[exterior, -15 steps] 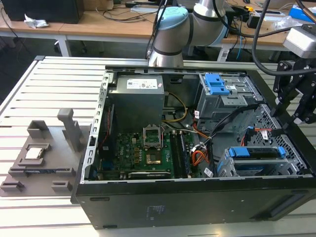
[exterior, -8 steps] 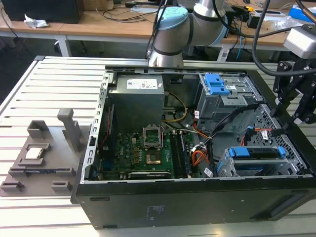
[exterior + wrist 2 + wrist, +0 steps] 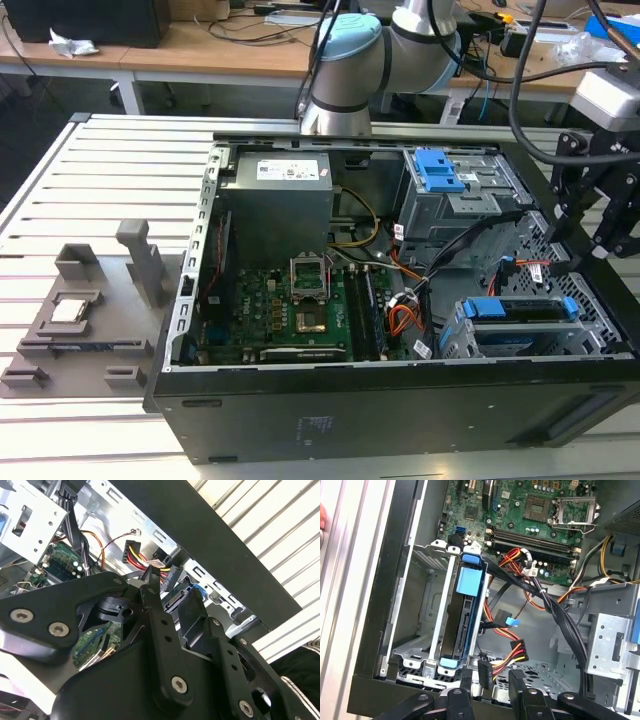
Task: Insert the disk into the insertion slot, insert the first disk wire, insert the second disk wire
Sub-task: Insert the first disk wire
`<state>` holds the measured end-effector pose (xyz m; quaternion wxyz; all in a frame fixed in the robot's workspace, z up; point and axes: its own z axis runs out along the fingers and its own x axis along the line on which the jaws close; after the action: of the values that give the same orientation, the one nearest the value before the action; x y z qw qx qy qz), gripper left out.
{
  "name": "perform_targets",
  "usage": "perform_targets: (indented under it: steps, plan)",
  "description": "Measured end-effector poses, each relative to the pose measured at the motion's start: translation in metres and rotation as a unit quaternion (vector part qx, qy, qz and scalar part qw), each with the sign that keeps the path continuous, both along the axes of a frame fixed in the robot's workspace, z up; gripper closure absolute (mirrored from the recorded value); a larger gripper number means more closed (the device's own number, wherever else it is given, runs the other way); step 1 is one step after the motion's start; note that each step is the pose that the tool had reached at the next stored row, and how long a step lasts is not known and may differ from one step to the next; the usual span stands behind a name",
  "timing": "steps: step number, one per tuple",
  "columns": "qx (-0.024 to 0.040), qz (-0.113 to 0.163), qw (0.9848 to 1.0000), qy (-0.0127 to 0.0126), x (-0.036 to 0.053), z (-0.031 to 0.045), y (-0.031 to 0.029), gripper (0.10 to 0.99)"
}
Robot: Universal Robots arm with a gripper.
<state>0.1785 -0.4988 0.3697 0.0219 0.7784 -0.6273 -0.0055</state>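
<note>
The disk wire will follow along and reach the disk when I carry it, since red and yellow wires point(image 3: 505, 665) curve loosely from the black connector point(image 3: 485, 674).
The disk point(image 3: 525, 308) sits inside the insertion slot point(image 3: 455, 342), its blue frame on top, at the near corner of the open computer case on the exterior view's right. In the first wrist view the disk point(image 3: 462, 625) shows edge-on within the slot's grey cage point(image 3: 427, 605). My gripper point(image 3: 595, 235) hangs over the case's edge on that side, beside the slot. Its fingers stand apart in both wrist views. A black connector point(image 3: 485, 674) on red, yellow and black wires lies loose, in line with the gap of the gripper point(image 3: 490, 678). It appears close to the gripper point(image 3: 172, 592). A blue-tipped wire point(image 3: 511, 622) dangles nearby.
A taller grey bay with a blue latch point(image 3: 440, 170) stands at the back of the case. The motherboard point(image 3: 300, 300) and power supply point(image 3: 275, 200) lie toward the exterior view's left. Bundled cables point(image 3: 555, 615) cross beside the slot. A grey fixture point(image 3: 90, 310) rests on the slatted table.
</note>
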Motion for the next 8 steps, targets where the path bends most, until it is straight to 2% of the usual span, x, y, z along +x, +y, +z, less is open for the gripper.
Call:
perform_targets:
  steps: [5,8]
  plan:
    - [-0.0019,0.011,0.9999,0.0000,-0.0043,-0.0068,-0.0006,0.667]
    - [-0.0080,0.016,0.9998,0.0001,-0.0071,-0.0086,-0.0006,0.667]
